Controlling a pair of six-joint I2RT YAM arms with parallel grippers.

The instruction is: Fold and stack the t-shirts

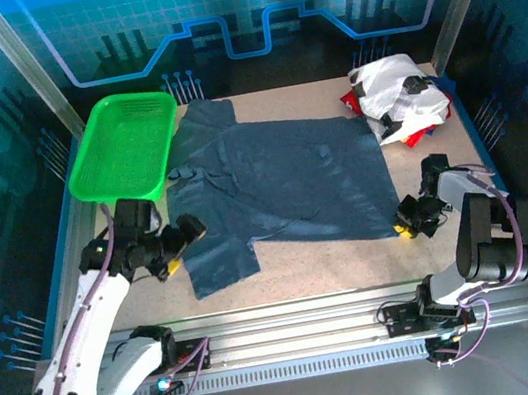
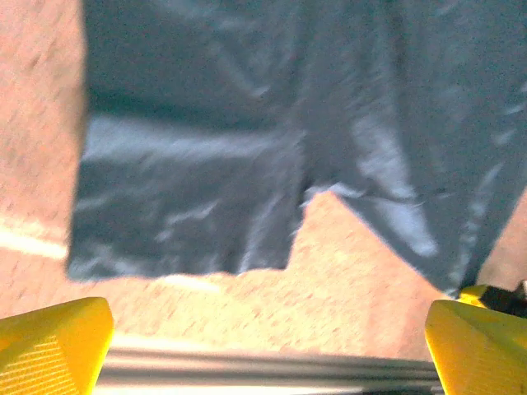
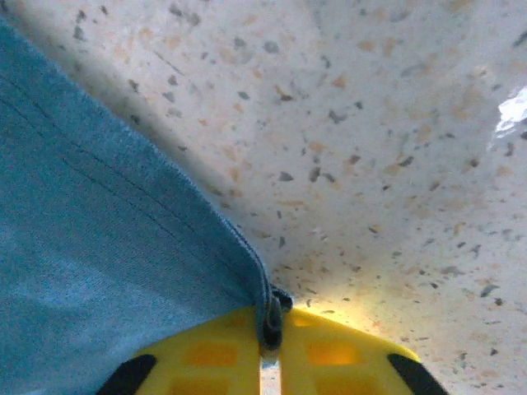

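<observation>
The near sleeve (image 1: 225, 268) sticks out toward the rail while the robot's right gripper holds the hem corner, so next the left gripper grabs the sleeve's end corner (image 1: 200, 294), and then both grippers will fold the sleeve over together with the shirt's near side.
The dark slate-blue t-shirt (image 1: 281, 179) lies spread flat on the table's middle, collar to the left. My right gripper (image 1: 405, 218) is shut on its near right hem corner, and in the right wrist view the hem (image 3: 272, 317) is pinched between the yellow jaws of the gripper (image 3: 270, 350). My left gripper (image 1: 183, 243) stands open well above the table beside the near sleeve. Its yellow fingertips (image 2: 53, 346) sit wide apart with bare table between them, the sleeve (image 2: 181, 206) lying ahead. The other t-shirts, white with black print and red, sit in a crumpled heap (image 1: 400, 99) at the back right.
A green mesh basket (image 1: 125, 145) stands at the back left, touching the shirt's collar side. The aluminium rail (image 1: 295, 319) with the arm bases runs along the near edge. Speckled table (image 1: 336, 266) shows between the shirt and the rail.
</observation>
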